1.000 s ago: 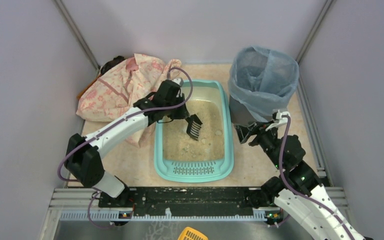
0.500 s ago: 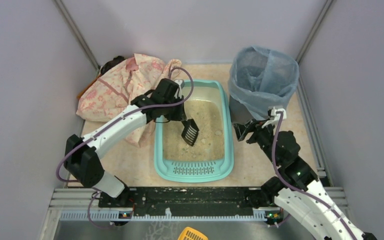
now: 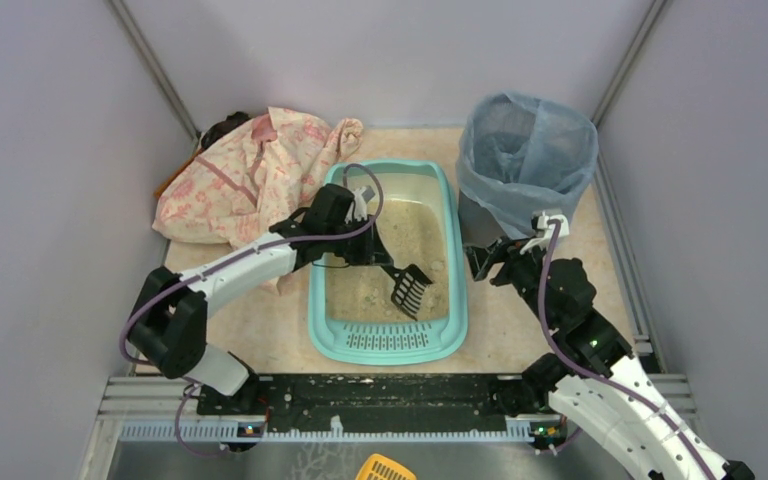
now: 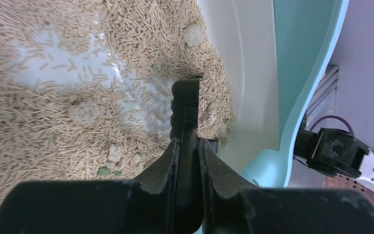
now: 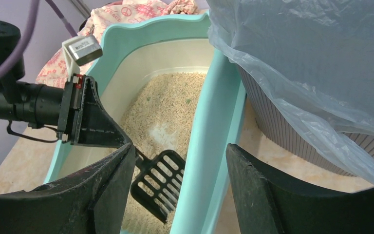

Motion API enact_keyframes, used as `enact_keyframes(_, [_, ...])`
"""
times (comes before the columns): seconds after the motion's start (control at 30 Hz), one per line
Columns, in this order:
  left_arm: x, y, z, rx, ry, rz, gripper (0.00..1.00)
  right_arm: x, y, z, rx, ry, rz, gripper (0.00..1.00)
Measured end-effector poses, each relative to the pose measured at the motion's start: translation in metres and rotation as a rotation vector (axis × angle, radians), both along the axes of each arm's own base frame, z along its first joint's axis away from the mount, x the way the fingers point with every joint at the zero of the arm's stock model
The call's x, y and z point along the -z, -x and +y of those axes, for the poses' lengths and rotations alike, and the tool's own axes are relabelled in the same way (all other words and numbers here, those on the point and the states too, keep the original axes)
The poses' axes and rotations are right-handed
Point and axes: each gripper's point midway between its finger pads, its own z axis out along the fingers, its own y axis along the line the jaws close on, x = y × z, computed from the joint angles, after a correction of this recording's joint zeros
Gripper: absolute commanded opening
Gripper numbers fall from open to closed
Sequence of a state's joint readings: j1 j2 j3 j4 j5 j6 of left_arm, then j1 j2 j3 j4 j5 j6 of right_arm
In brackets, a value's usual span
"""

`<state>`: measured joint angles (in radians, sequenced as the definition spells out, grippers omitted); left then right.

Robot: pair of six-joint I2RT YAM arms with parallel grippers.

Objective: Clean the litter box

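The scoop's head is close to the litter box's side (image 3: pixel 454 282). My left gripper should lift the scoop level and pull it back over the litter (image 3: pixel 407 232).
The turquoise litter box (image 3: pixel 316 300) sits mid-table, filled with beige litter (image 3: pixel 360 290) and pale clumps (image 4: pixel 83 113). My left gripper (image 3: pixel 368 246) reaches in from the left and is shut on the handle of a black slotted scoop (image 3: pixel 412 288). The scoop's head is low over the litter near the right wall. In the left wrist view the gripper (image 4: pixel 187 142) pinches the handle (image 4: pixel 185 105). My right gripper (image 3: pixel 488 262) is open beside the box's right rim. In its own view the gripper (image 5: pixel 179 148) has the rim (image 5: pixel 214 122) running between its fingers, with the scoop (image 5: pixel 160 183) beyond.
A grey bin lined with a blue bag (image 3: pixel 525 165) stands just right of the box, close behind the right gripper. A pink floral cloth (image 3: pixel 250 175) lies heaped at the back left. A yellow object (image 3: pixel 385 468) shows below the base rail. Walls close in on both sides.
The left gripper has swung the scoop from the middle of the box toward its near right side. The right gripper has edged forward toward the box's right rim.
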<state>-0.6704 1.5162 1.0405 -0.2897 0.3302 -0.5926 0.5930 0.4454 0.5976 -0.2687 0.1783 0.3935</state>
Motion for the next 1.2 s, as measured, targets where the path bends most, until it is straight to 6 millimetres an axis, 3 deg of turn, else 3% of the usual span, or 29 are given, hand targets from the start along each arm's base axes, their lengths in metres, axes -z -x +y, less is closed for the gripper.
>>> enact_keyframes(0.2, [0.010, 0.016, -0.014, 0.018, 0.137, 0.086, 0.00, 0.000, 0.000, 0.000, 0.000, -0.001, 0.001, 0.69])
enact_keyframes(0.57, [0.022, 0.029, -0.021, 0.022, 0.278, 0.190, 0.00, 0.000, 0.000, 0.000, 0.000, -0.003, 0.002, 0.69])
enact_keyframes(0.9, [-0.001, 0.032, -0.021, 0.036, 0.337, 0.186, 0.00, 0.000, 0.000, 0.000, 0.001, -0.010, 0.005, 0.68])
enact_keyframes(1.2, [-0.025, 0.008, -0.002, -0.020, 0.403, 0.144, 0.00, -0.003, 0.003, -0.002, 0.006, -0.018, -0.006, 0.68])
